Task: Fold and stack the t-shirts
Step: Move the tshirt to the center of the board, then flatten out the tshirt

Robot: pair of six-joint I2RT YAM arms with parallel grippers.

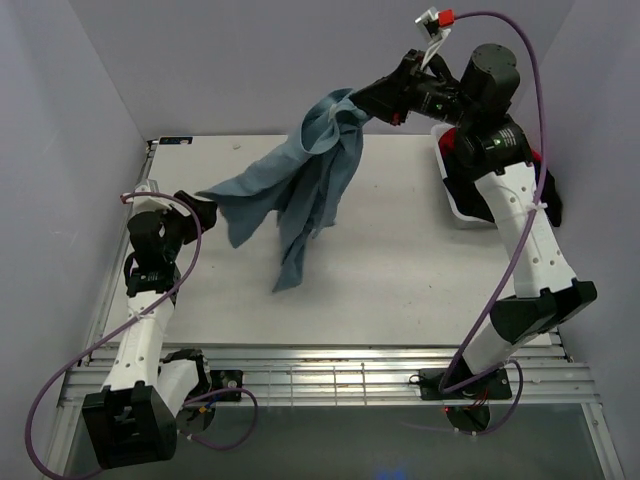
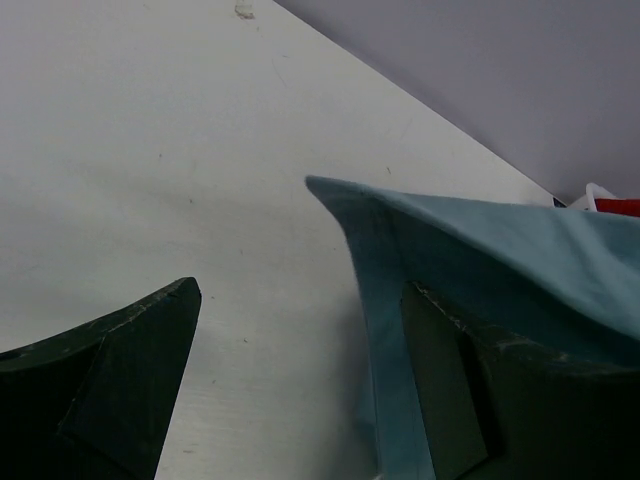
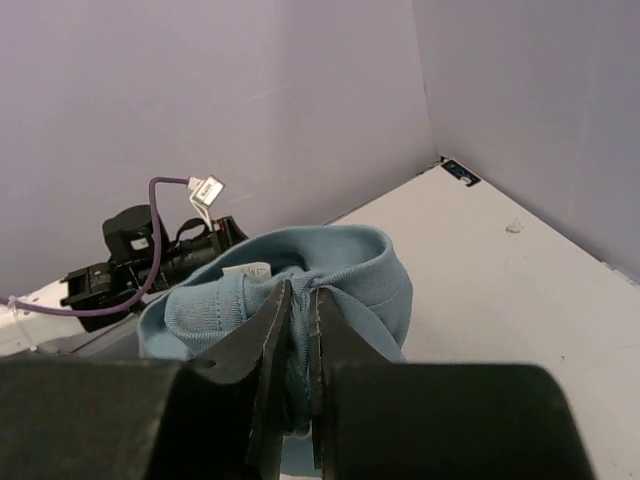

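Observation:
I see the t-shirt hanging in bunched folds (image 1: pixel 312 165) from its collar, so my right gripper should lay the t-shirt across the table (image 1: pixel 380 270) and grip its upper edge before folding.
A dusty teal-blue t-shirt (image 1: pixel 300 190) hangs in the air above the table's middle, bunched at its top, with its lower folds trailing onto the table. My right gripper (image 1: pixel 365 103) is shut on the collar, and the right wrist view shows the fabric (image 3: pixel 355 275) pinched at the jaws and a white tag (image 3: pixel 245 270) just beside them. My left gripper (image 1: pixel 205 210) stands open at the shirt's left corner. In the left wrist view the shirt's edge (image 2: pixel 480 235) hangs beyond the right finger (image 2: pixel 470 390), while the left finger (image 2: pixel 130 370) is bare. Red fabric (image 1: pixel 446 150) shows in the tub.
A white tub (image 1: pixel 458 208) sits at the table's right side behind the right arm, with red and black cloth in it; its rim (image 2: pixel 593 193) shows in the left wrist view. Purple walls close in the table (image 1: pixel 400 270) on three sides.

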